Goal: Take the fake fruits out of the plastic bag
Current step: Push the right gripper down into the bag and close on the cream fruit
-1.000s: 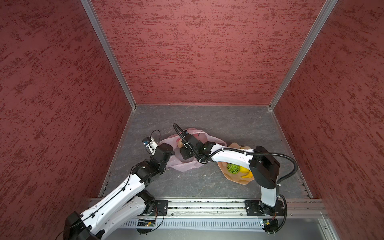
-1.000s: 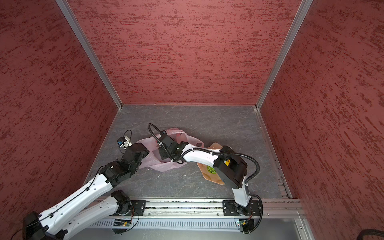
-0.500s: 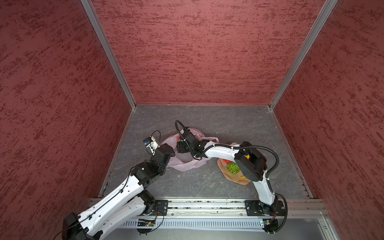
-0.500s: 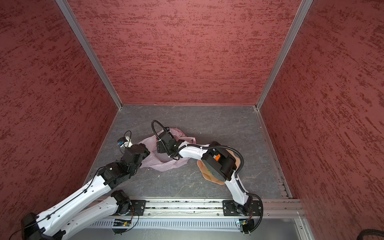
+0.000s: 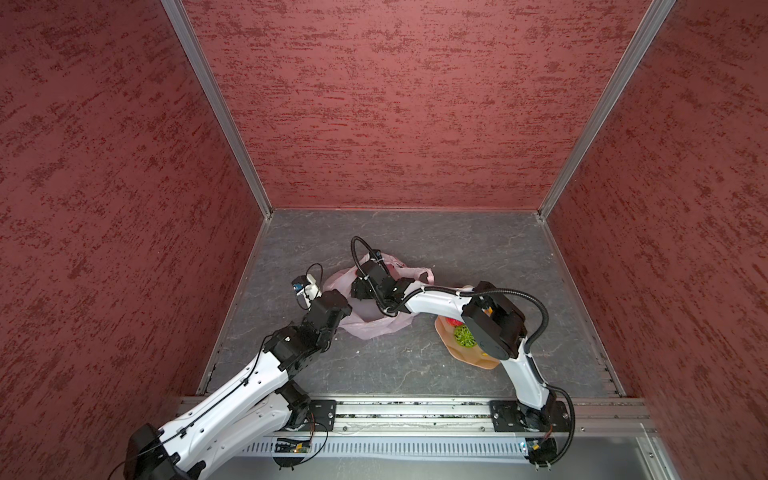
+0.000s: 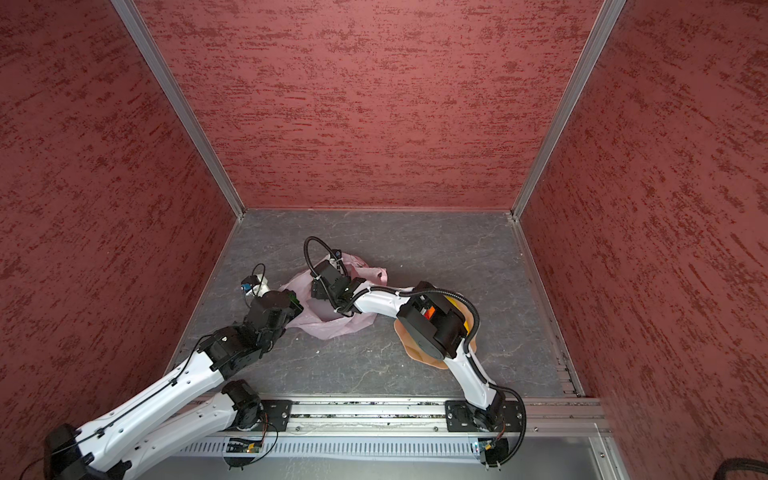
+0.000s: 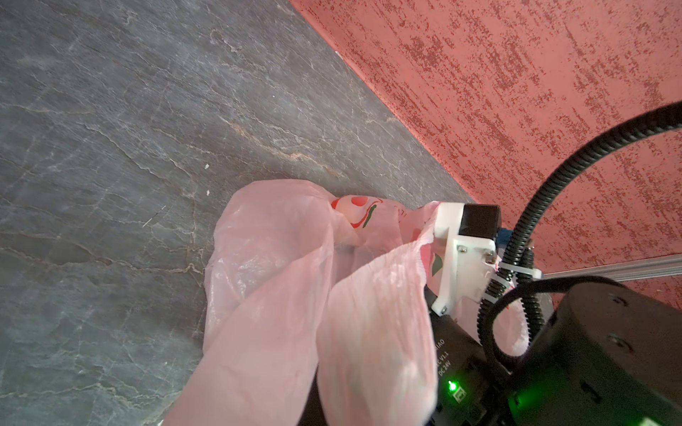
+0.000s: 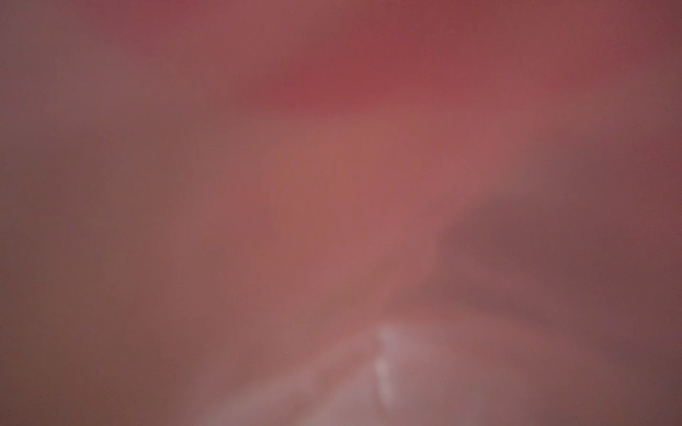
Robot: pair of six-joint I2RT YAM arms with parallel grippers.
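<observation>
My right gripper should keep reaching inside until its fingers close around a fruit, as my left gripper is holding the plastic bag's opening [image 5: 366, 309] wide.
The pale-pink plastic bag [image 5: 374, 326] [image 6: 328, 326] lies crumpled on the grey floor, left of centre. My left gripper [image 5: 345, 312] [image 6: 297, 309] is shut on its near-left rim; in the left wrist view the film [image 7: 276, 258] hangs in loose folds at the jaws and hides most of them. My right gripper [image 5: 358, 291] [image 6: 318, 291] reaches into the bag's mouth from the right, with its fingers hidden by the film. The right wrist view is nothing but blurred pink. A green lattice ball [image 5: 464, 336] and a red fruit [image 5: 454, 321] lie in the tan dish [image 5: 465, 359]. Any fruits inside the bag are hidden.
The right arm's elbow [image 5: 492, 324] [image 6: 434, 328] hangs over the tan dish [image 6: 415, 353] and covers most of it. Red textured walls enclose the floor on three sides. The mounting rail [image 5: 415, 415] runs along the front edge.
The right gripper has moved left and further into the bag's mouth, and its elbow has swung over the dish. The left gripper has stayed put, holding the bag's rim.
</observation>
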